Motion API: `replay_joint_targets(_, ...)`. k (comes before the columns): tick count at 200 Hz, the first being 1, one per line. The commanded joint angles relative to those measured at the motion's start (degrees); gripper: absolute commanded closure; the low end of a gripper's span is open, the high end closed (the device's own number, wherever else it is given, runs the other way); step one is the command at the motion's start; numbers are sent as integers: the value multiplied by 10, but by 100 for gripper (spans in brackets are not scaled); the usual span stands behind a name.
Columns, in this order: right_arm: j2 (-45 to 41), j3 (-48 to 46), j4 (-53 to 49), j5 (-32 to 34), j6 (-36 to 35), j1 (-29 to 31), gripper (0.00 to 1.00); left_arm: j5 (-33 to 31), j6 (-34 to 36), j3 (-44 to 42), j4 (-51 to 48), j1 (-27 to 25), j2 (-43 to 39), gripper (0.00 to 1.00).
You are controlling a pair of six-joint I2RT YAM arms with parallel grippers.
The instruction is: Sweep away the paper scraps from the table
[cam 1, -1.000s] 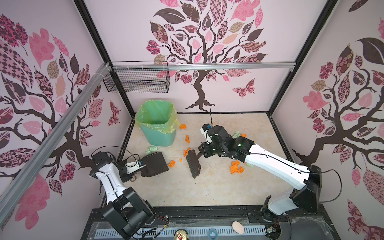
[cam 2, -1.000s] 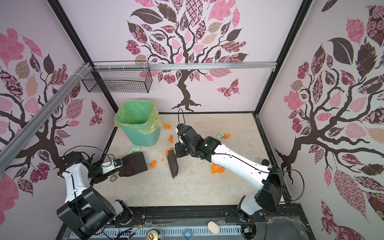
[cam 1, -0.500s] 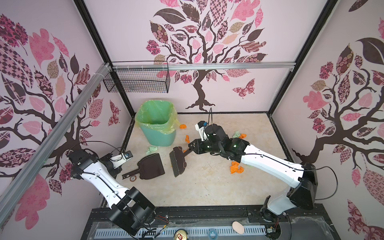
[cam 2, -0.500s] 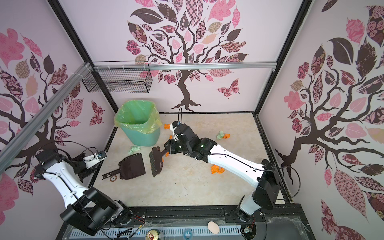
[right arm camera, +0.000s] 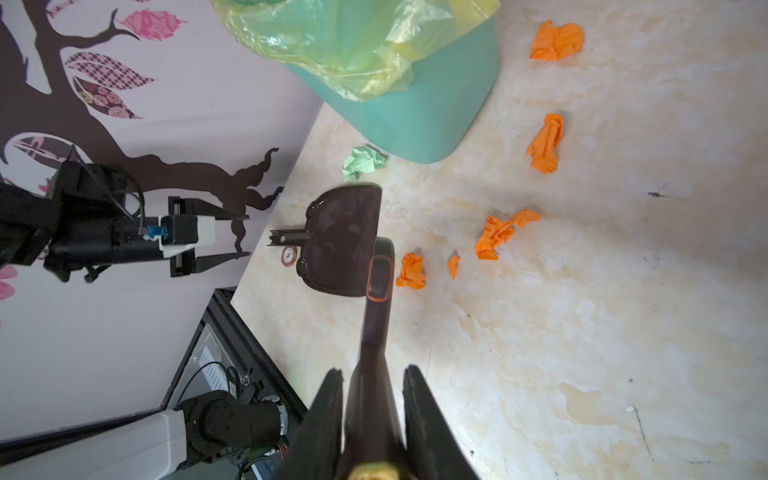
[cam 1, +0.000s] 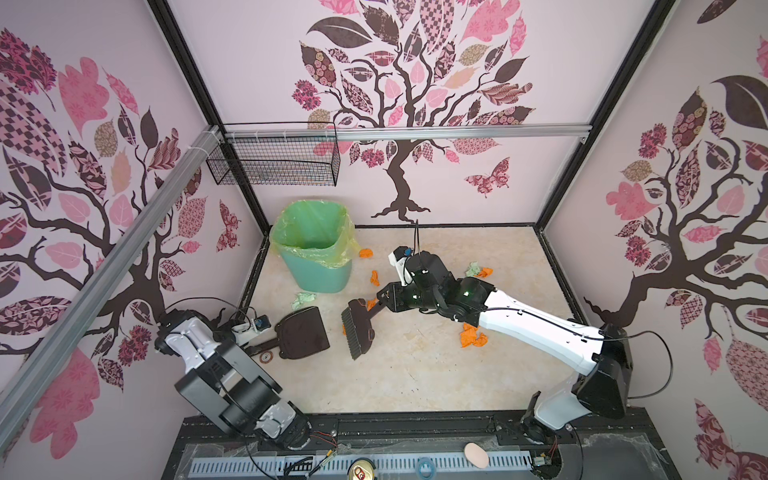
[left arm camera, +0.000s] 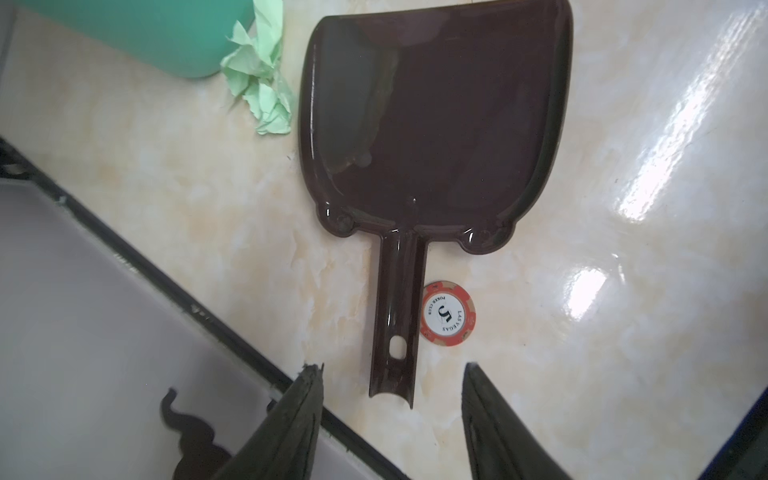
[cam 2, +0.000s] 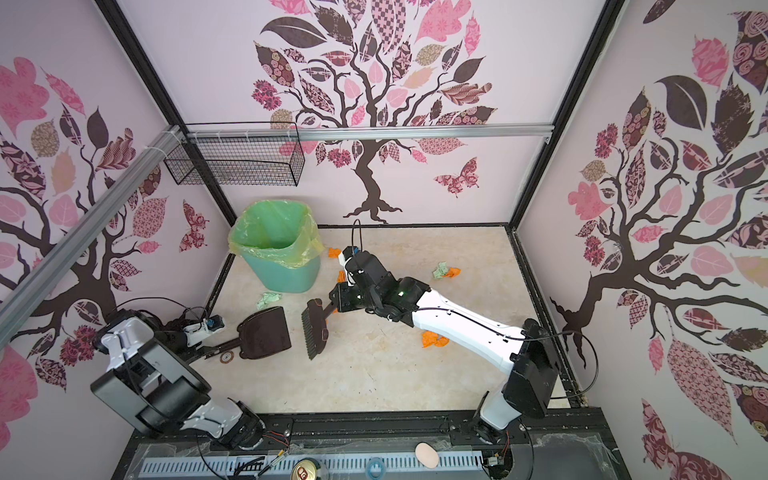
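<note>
With the dustpan's opening (cam 1: pixel 324 328) short of the orange scrap, my left gripper should take the dustpan's handle (cam 1: pixel 264 345) and slide the dustpan to the scrap before my right gripper sweeps.
The dark dustpan (cam 1: pixel 303 332) (left arm camera: pixel 432 116) lies flat on the beige table (cam 1: pixel 415 374), handle toward my left gripper (left arm camera: pixel 388 366) (cam 1: pixel 250 338). That gripper is open, its fingers either side of the handle's end without touching. My right gripper (right arm camera: pixel 372 370) (cam 1: pixel 384 301) is shut on the brush (cam 1: pixel 357 328) (cam 2: pixel 316 328), whose head stands just right of the dustpan's mouth. Orange paper scraps (right arm camera: pixel 411 270) (right arm camera: pixel 498 232) lie by the brush head. Others (cam 1: pixel 365 252) (cam 1: pixel 471 336) (cam 1: pixel 484 272) are scattered farther off. A green one (left arm camera: pixel 266 83) sits beside the dustpan.
A teal bin with a yellow-green liner (cam 1: pixel 316 253) stands at the back left, just behind the dustpan. A red poker chip (left arm camera: pixel 448 313) lies by the dustpan handle. A wire basket (cam 1: pixel 274 160) hangs on the back wall. The black rail base (cam 1: pixel 415 428) borders the front.
My left gripper let go of the dustpan handle, swung away left, then came back to it with jaws wider apart. The right arm swept the brush left toward the dustpan.
</note>
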Motion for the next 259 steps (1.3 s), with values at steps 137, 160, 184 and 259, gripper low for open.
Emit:
replay_joint_targets(137,79,131,-55,23,27,8,100,-89,89,-20,129,-99,90,61)
replay_joint_targets(160,78,135,-57,21,25,10,100,-105,91,-21,135,-103,100,62)
replay_joint_targets(184,70,126,-58,28,25,10,100,-114,92,-22,133,-103,103,62)
replay_joint_targets(259,61,111,-50,28,26,10,100,-171,117,-53,180,-115,120,69)
